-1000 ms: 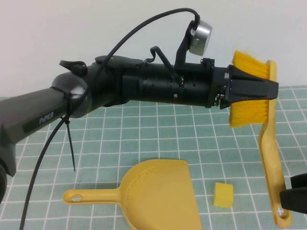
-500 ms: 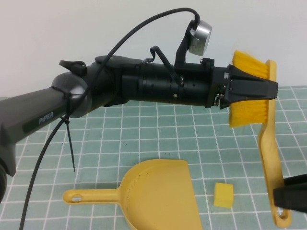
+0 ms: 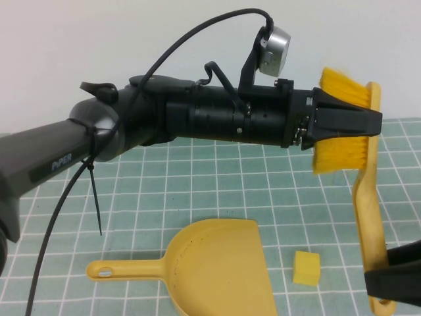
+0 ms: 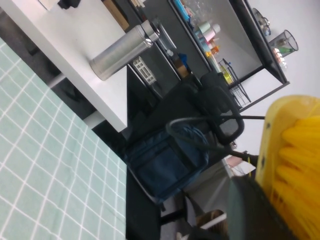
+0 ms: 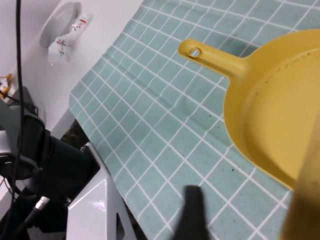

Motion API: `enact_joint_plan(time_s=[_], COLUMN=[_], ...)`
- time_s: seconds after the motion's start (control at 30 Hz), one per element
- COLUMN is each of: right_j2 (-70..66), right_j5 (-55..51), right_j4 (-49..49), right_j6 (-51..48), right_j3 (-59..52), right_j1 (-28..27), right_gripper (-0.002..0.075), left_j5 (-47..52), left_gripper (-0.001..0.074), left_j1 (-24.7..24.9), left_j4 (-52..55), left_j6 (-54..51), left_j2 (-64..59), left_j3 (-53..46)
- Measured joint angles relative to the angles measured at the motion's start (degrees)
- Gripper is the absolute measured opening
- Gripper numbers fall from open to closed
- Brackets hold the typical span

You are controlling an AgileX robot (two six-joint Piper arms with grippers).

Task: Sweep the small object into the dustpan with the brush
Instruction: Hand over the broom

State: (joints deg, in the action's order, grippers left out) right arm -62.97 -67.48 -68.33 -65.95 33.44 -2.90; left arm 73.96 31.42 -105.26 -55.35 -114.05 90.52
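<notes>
The brush is in my left gripper, held by its bristle block (image 3: 339, 157). My right gripper should take the brush's handle so that my left gripper is free to steady the dustpan's handle (image 3: 128, 269).
My left gripper (image 3: 347, 122) is shut on the bristle block of the yellow brush (image 3: 368, 210) and holds it high above the table, handle hanging down. In the left wrist view the brush (image 4: 295, 145) fills one corner beside a dark finger (image 4: 252, 210). My right gripper (image 3: 388, 282) is open at the handle's lower end, with a dark finger across it. Its wrist view shows one finger (image 5: 192, 212) apart from the blurred handle (image 5: 306, 205). The yellow dustpan (image 3: 220, 263) lies flat on the checked cloth. The small pale yellow cube (image 3: 306, 267) sits just right of the dustpan's mouth.
A green checked cloth (image 3: 197, 191) covers the table, and its edge (image 5: 100, 145) shows in the right wrist view. The long left arm (image 3: 197, 122) spans the scene above the dustpan. A steel flask (image 4: 125, 50) stands on a white shelf beyond the table.
My right gripper has moved left from the frame's edge to the lower end of the brush handle. The left arm, brush, dustpan and cube have stayed put.
</notes>
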Motion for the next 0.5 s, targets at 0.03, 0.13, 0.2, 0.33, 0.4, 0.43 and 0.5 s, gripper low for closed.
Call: enact_joint_plan(time_s=[0.03, 0.13, 0.2, 0.33, 0.4, 0.43, 0.5], right_j2=[0.0, 0.0, -0.1, -0.1, -0.1, -0.1, -0.1], right_j5=[0.3, 1.5, 1.9, 1.9, 1.9, 1.9, 1.9], right_j4=[0.0, 1.0, 1.3, 1.5, 1.5, 1.5, 1.5], right_j6=[-0.2, -0.2, 0.5, 0.9, 0.9, 0.9, 0.9], right_j3=[0.0, 0.0, 0.0, 0.0, 0.0, 0.0, 0.0], right_j1=[0.0, 0.0, 0.0, 0.0, 0.0, 0.0, 0.0], right_gripper=[0.0486, 0.0207, 0.0174, 0.0172, 0.0172, 0.0172, 0.0171], left_j5=[0.0, 0.0, 0.0, 0.0, 0.0, 0.0, 0.0], left_gripper=[0.0000, 0.0000, 0.0000, 0.0004, 0.0059, 0.0105, 0.0286], left_j1=[0.0, 0.0, 0.0, 0.0, 0.0, 0.0, 0.0], left_j4=[0.0, 0.0, 0.0, 0.0, 0.2, 0.2, 0.9], left_j6=[0.0, 0.1, 0.1, 0.1, 0.1, 0.1, 2.2], left_j2=[0.0, 0.0, 0.0, 0.0, 0.0, 0.0, 0.0], left_j3=[0.0, 0.0, 0.0, 0.0, 0.0, 0.0, 0.0])
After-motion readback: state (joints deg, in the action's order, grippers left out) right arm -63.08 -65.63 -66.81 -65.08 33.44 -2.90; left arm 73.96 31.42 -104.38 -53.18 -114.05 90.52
